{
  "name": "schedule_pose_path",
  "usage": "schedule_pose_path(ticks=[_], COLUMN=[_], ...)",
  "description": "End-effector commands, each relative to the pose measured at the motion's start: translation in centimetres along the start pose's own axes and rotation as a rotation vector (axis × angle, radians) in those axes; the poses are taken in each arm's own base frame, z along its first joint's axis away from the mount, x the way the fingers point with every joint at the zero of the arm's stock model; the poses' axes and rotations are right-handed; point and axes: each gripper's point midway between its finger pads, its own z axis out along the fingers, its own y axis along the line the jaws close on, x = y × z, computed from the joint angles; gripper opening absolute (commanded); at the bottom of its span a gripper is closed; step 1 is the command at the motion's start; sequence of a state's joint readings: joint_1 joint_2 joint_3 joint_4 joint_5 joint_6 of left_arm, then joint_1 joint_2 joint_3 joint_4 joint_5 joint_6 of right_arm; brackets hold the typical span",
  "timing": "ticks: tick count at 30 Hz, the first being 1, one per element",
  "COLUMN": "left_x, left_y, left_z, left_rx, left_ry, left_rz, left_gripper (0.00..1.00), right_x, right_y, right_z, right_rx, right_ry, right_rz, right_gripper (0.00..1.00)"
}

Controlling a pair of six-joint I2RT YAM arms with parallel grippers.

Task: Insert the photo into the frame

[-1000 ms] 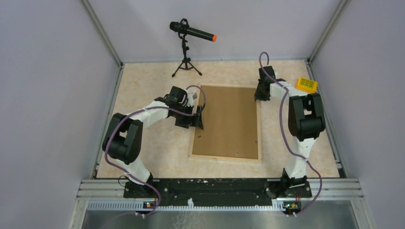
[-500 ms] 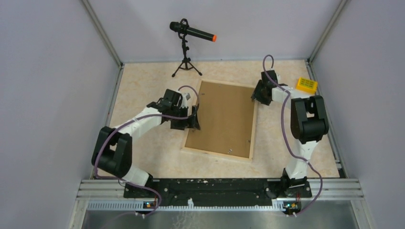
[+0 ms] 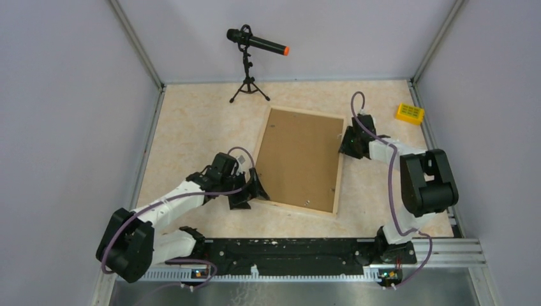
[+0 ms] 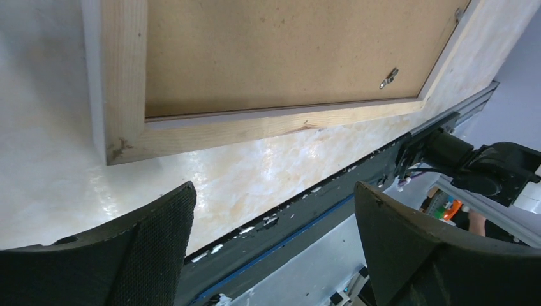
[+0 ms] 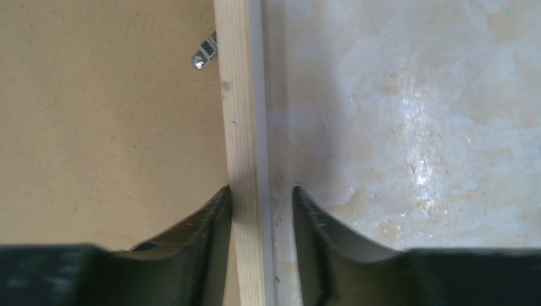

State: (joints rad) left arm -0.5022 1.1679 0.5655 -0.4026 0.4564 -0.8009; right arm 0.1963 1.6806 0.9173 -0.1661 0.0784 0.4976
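I should push the frame's near corner (image 4: 120,148) away with my left gripper, since the frame's short bar (image 3: 297,208) faces me, turning the frame until a long bar does.
The pale wood frame (image 3: 296,206) lies face down on the table, a little skewed, with the brown backing board (image 3: 300,156) filling it. The photo is not in view. My left gripper (image 3: 256,190) is open and empty at the frame's near left corner; the left wrist view shows that corner and rail (image 4: 255,124) just beyond the gripper (image 4: 274,189). My right gripper (image 3: 346,145) straddles the right rail (image 5: 239,115). In the right wrist view the gripper (image 5: 261,190) has its left finger against the rail's inner edge and its right finger a small gap off the outer side.
A microphone on a small tripod (image 3: 250,64) stands at the back. A yellow block (image 3: 409,113) lies at the far right by the wall. Metal turn clips (image 4: 388,78) (image 5: 204,52) sit on the backing board. The black base rail (image 3: 287,248) runs along the near edge.
The frame swung and shifted left, then stayed put. My left arm drew back from the left rail to the near left corner. My right gripper slid nearer along the right rail.
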Motion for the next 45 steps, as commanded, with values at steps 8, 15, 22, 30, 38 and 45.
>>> schedule_pose_path(ticks=[8, 15, 22, 30, 38, 45], left_x=[-0.6, -6.8, -14.7, -15.4, -11.9, -11.4], left_y=[-1.0, -0.3, 1.5, 3.4, 0.6, -0.1], left_z=[3.4, 5.3, 4.4, 0.8, -0.3, 0.5], left_rx=[0.078, -0.054, -0.147, -0.196, -0.006, 0.066], left_ry=[-0.044, -0.109, -0.186, -0.202, -0.124, -0.129], left_rz=[-0.008, 0.066, 0.047, 0.102, 0.202, 0.158], left_gripper=[0.99, 0.99, 0.99, 0.99, 0.99, 0.99], right_x=[10.9, 15.9, 20.2, 15.5, 0.6, -7.1], right_y=[-2.8, -0.4, 2.1, 5.5, 7.1, 3.8], right_z=[-3.4, -6.6, -9.0, -12.1, -11.5, -3.1], right_rx=[-0.037, -0.163, -0.186, -0.213, -0.272, -0.159], right_ry=[0.149, 0.162, 0.205, 0.071, -0.146, -0.099], right_rz=[0.182, 0.223, 0.104, -0.17, -0.15, -0.07], right_gripper=[0.01, 0.01, 0.07, 0.64, 0.97, 0.96])
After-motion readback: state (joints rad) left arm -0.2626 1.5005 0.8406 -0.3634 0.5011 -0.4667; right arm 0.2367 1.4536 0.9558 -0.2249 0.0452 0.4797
